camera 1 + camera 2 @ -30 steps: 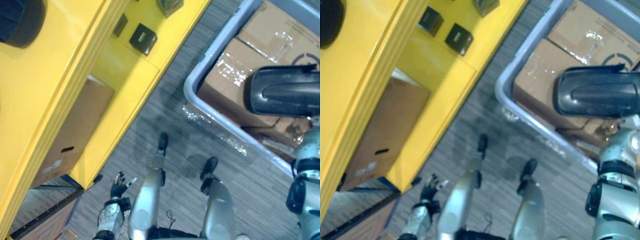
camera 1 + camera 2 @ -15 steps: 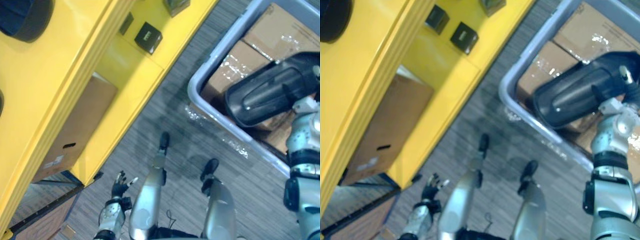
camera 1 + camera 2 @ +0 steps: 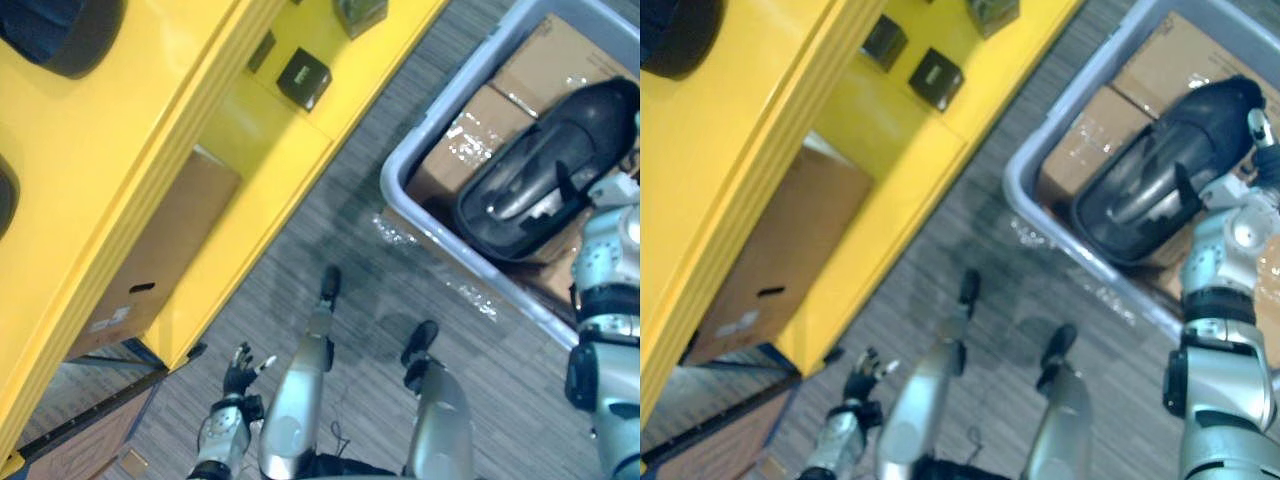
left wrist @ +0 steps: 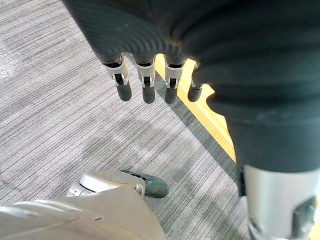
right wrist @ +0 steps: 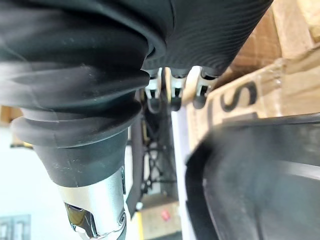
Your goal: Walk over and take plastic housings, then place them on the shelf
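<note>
Taped cardboard (image 3: pixel 478 138) can be seen around the black plastic housing (image 3: pixel 545 172). I should expect just more cardboard boxes hidden under the housing when I lift it away.
A large black plastic housing (image 3: pixel 540 170) lies tilted on the boxes in the grey bin (image 3: pixel 432 120), and my right hand (image 3: pixel 1258 128) is open beside its right edge. The right wrist view shows the same housing (image 5: pixel 260 180) close under that hand's curled fingers (image 5: pixel 172 97). Two more dark housings (image 3: pixel 60 30) lie on top of the yellow shelf (image 3: pixel 250 160) at the upper left. Low beside my body, my left hand (image 3: pixel 238 375) hangs open above the carpet, its fingers (image 4: pixel 145 90) straight and holding nothing.
The bin is packed with taped cardboard boxes (image 3: pixel 565 50). Small black boxes (image 3: pixel 303 78) sit on the shelf's middle level, and a brown cardboard box (image 3: pixel 150 260) fills its lower level. Grey striped carpet (image 3: pixel 370 260) runs between shelf and bin.
The housing in my right hand has swung from lying level to tilted and has moved farther off over the bin. My left hand has stayed where it was.
</note>
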Available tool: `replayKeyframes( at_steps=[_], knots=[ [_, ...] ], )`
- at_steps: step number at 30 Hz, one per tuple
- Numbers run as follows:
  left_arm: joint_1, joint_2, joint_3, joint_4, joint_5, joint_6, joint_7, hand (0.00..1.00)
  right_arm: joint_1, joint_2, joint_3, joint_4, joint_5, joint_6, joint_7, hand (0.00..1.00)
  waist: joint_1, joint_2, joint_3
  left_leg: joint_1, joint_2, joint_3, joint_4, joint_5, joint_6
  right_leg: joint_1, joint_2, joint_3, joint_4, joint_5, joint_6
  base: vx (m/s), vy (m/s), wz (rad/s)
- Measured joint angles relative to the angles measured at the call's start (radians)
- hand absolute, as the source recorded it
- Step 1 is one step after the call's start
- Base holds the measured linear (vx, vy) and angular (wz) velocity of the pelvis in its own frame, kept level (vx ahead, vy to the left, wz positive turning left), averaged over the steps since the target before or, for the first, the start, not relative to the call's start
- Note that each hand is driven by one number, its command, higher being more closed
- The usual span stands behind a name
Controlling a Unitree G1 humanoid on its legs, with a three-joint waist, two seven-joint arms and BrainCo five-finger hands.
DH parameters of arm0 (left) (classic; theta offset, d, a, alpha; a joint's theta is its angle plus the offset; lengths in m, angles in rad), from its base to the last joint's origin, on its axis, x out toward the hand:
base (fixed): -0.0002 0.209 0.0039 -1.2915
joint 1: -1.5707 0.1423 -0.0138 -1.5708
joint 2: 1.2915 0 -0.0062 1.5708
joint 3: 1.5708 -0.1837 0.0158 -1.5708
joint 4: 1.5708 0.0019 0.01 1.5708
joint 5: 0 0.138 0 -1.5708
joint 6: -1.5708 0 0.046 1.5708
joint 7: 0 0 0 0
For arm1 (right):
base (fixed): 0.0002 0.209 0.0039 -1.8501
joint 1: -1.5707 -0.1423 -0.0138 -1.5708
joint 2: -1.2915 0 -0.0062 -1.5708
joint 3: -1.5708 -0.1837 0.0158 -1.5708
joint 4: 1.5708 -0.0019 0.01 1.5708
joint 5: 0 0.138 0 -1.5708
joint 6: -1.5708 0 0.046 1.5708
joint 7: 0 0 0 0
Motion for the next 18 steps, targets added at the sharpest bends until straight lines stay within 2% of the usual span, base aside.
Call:
replayKeyframes(
  at_steps=[2,6,7,8,9,10,13,15,18],
  knots=[
    [0.008,0.005,0.004,0.0,0.001,0.0,-0.001,0.0,0.0,-0.001,-0.024,-0.029,-0.063,-0.025,-0.06,0.0,-0.009,-0.001,0.001,0.001,0.003,0.0,-0.001,0.0,0.0,0.003,0.001,0.0,-0.005,0.001,0.001,0.01,-0.033,0.0],
    [0.018,0.009,0.02,-0.004,0.003,0.001,-0.004,0.0,0.05,0.0,-0.077,-0.179,-0.123,-0.029,-0.121,0.0,-0.028,-0.015,0.002,0.025,0.009,0.013,-0.007,0.0,0.0,0.023,0.009,0.01,-0.023,0.007,0.003,0.03,-0.052,-0.11],
    [0.028,0.011,0.037,-0.019,0.003,0.002,-0.007,0.0,0.094,0.003,-0.079,-0.249,-0.132,-0.028,-0.126,0.0,-0.032,-0.034,0.002,0.043,0.014,0.027,-0.017,0.0,0.0,0.032,0.02,0.022,-0.032,0.01,0.003,0.06,-0.064,-0.21],
    [0.046,0.016,0.06,-0.043,0.003,0.003,-0.014,0.0,0.136,0.023,-0.088,-0.317,-0.136,-0.027,-0.125,0.0,-0.054,-0.055,0.002,0.052,0.017,0.026,-0.018,0.0,0.0,0.045,0.023,0.021,-0.04,0.011,0.003,0.07,-0.074,-0.18],
    [0.049,0.023,0.064,-0.045,0.004,0.005,-0.018,0.0,0.16,0.038,-0.098,-0.349,-0.145,-0.027,-0.126,0.0,-0.062,-0.068,0.002,0.056,0.018,0.026,-0.019,-0.001,-0.001,0.05,0.023,0.022,-0.044,0.011,0.003,0.05,-0.038,-0.09],
    [0.051,0.038,0.076,-0.044,0.005,0.015,-0.024,0.0,0.21,0.077,-0.115,-0.403,-0.164,-0.026,-0.123,0.0,-0.079,-0.094,0.001,0.069,0.022,0.03,-0.024,-0.003,-0.003,0.058,0.024,0.025,-0.048,0.011,0.002,0.05,-0.031,-0.1],
    [0.054,0.067,0.089,-0.075,0.006,0.042,-0.024,0.0,0.335,0.181,-0.136,-0.491,-0.174,-0.004,-0.088,0.0,-0.105,-0.149,-0.002,0.09,0.03,0.042,-0.033,-0.006,-0.006,0.073,0.032,0.033,-0.058,0.013,0.0,0.05,-0.045,-0.13],
    [0.054,0.07,0.092,-0.083,0.006,0.045,-0.023,0.0,0.385,0.243,-0.135,-0.509,-0.174,0.018,-0.065,0.0,-0.107,-0.17,-0.001,0.105,0.034,0.058,-0.034,-0.013,-0.008,0.078,0.038,0.049,-0.064,0.016,0.0,0.03,-0.047,-0.2],
    [0.055,0.069,0.1,-0.091,0.006,0.046,-0.019,0.0,0.444,0.301,-0.121,-0.511,-0.169,0.045,-0.027,0.0,-0.113,-0.17,-0.001,0.11,0.034,0.057,-0.034,-0.013,-0.008,0.088,0.041,0.048,-0.073,0.017,0.001,0.01,-0.028,-0.03]
  ],
)
